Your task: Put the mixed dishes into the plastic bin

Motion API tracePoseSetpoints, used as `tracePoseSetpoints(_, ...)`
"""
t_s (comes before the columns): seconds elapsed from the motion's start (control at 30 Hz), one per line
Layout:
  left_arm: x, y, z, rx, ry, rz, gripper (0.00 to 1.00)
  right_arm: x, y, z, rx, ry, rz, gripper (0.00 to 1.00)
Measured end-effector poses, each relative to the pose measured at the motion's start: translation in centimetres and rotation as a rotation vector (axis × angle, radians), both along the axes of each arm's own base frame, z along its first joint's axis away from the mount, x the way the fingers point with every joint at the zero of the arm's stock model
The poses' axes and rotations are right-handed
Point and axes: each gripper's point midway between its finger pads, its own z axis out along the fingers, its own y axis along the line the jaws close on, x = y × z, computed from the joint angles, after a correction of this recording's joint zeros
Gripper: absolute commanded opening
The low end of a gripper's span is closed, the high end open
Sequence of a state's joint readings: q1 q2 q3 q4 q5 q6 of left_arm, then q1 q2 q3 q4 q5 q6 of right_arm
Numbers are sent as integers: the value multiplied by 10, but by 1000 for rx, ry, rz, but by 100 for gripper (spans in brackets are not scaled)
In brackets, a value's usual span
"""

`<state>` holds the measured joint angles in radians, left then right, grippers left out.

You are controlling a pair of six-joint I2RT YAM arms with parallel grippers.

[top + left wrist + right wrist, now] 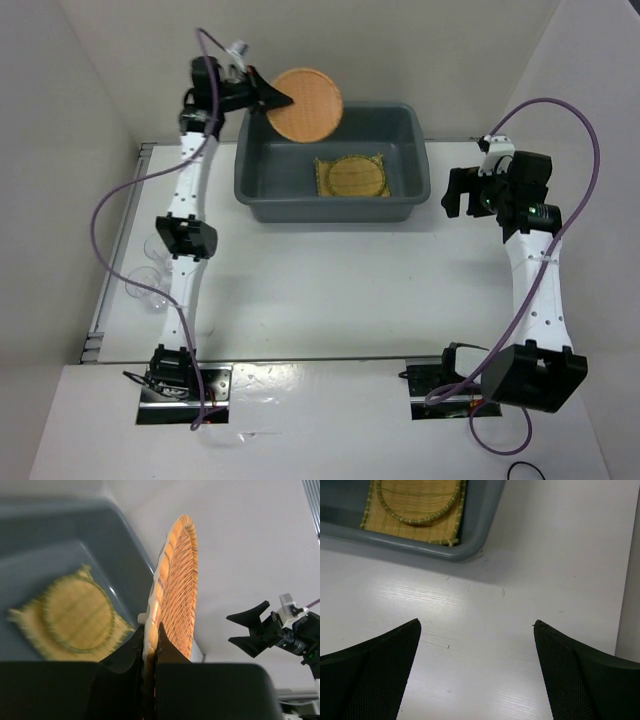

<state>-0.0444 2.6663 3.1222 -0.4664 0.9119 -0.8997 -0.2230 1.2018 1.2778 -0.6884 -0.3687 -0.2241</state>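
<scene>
I should now move my left gripper over the tan disc (pixel 356 178), round and uncovered, and release, as the round orange-brown disc (pixel 307 106) is clear above the bin's rim.
My left gripper (pixel 272 98) (pixel 151 630) is shut on the rim of the round orange-brown disc (pixel 305 104) (pixel 177 585). It holds the disc with its face turned up above the far left corner of the grey-blue plastic bin (pixel 325 212) (pixel 60 535) (pixel 470 550). Inside the bin the square yellow mat (pixel 322 185) (pixel 25 630) (pixel 405 527) lies flat, and the round tan disc (pixel 357 175) (pixel 75 612) (pixel 417 500) rests on it. Two clear glass cups (pixel 150 250) (pixel 145 285) stand at the table's left edge beside my left arm. My right gripper (pixel 455 192) (pixel 476 623) hangs open over bare table, right of the bin, with nothing between its fingers.
White walls close in the table at the back and on both sides. Purple cables loop off both arms. A metal rail (pixel 95 330) runs along the left edge of the table, close to the cups.
</scene>
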Motion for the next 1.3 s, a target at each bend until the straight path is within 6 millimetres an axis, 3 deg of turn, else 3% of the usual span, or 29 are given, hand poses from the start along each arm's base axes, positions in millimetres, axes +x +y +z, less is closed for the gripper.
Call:
tracePoseSetpoints(0.13,-4,-82,-64,3,137,-101,0,-11,1,-21,-12,33,-18,98)
tracePoseSetpoints(0.23,-7,-122,-106,19,227,-120,0,-18,-4,-47,-31,96,-55,98)
tracePoseSetpoints(0.33,-8,-149,-137,47,274,-105,0,-23,-9,-63,-46,137,-89,98)
tracePoseSetpoints(0.53,-2,-173,-179,104,334,-15,0,-24,-5,-65,-44,142,-91,98)
tracePoseSetpoints(0.7,9,-173,-203,103,366,41,0,-24,-7,-59,-54,123,-103,98)
tracePoseSetpoints(0.9,14,-169,-260,130,467,72,2,-34,-6,-47,-67,57,-112,98)
tracePoseSetpoints(0.97,13,-169,-273,135,497,77,13,-39,-5,-48,-68,49,-113,98)
tracePoseSetpoints(1.03,11,-170,-274,128,512,77,18,-44,-6,-53,-72,56,-119,98)
tracePoseSetpoints(1.17,12,-171,-272,127,502,74,59,-51,-11,-70,-90,93,-147,98)
tracePoseSetpoints(1.2,11,-171,-273,130,505,73,83,-52,-12,-72,-94,100,-152,98)
tracePoseSetpoints(1.27,10,-171,-272,123,512,67,100,-53,-15,-75,-101,107,-163,98)
tracePoseSetpoints(1.3,10,-171,-268,123,505,65,100,-53,-16,-75,-104,106,-168,98)
